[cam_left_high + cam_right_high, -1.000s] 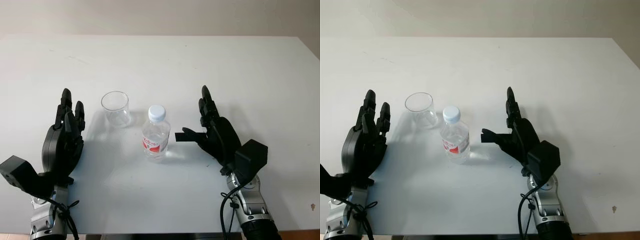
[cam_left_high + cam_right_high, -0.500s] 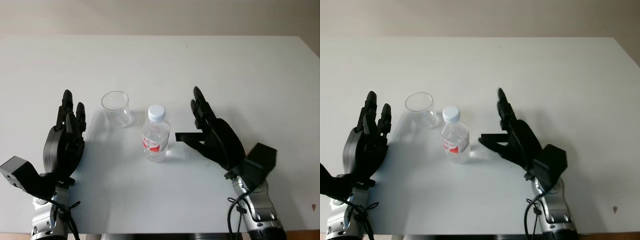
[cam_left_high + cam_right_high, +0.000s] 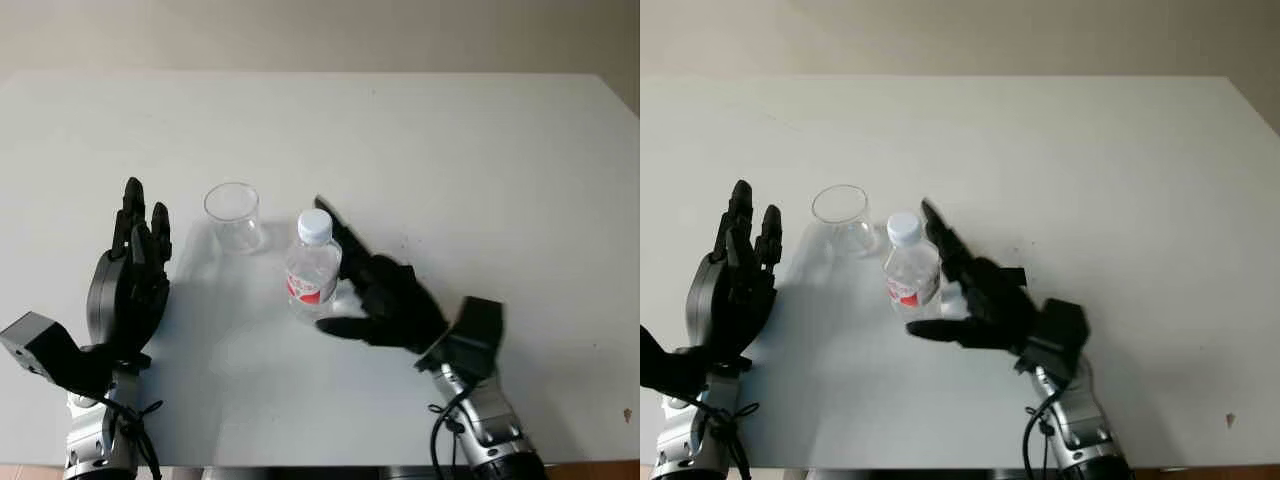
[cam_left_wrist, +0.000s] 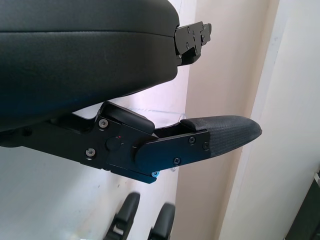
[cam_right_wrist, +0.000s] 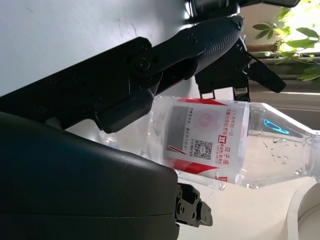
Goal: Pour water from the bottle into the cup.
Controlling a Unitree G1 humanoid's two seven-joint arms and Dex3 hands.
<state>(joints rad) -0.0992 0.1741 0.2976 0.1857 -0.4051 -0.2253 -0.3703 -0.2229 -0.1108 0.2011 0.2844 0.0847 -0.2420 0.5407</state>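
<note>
The cup (image 3: pixel 236 218) should stay empty when I lift and tip the bottle, because the white cap (image 3: pixel 315 226) is still on the bottle's opening.
A clear water bottle (image 3: pixel 312 268) with a white cap and a red label stands upright near the middle of the white table (image 3: pixel 450 150). Just to its left and a little farther back stands an empty clear cup (image 3: pixel 232 215). My right hand (image 3: pixel 338 278) is open around the bottle's right side, with its fingers (image 3: pixel 330 225) behind the bottle and the thumb in front. In the right wrist view the bottle (image 5: pixel 215 145) lies between the fingers (image 5: pixel 200 40) and the palm; I cannot tell whether they touch. My left hand (image 3: pixel 130 280) is open, left of the cup.
The table's far edge meets a pale wall. The table's right edge runs along the picture's upper right corner.
My right hand has swung left, moving from beside the bottle to around it, fingers behind and thumb in front. Bottle, cup and left hand have not moved.
</note>
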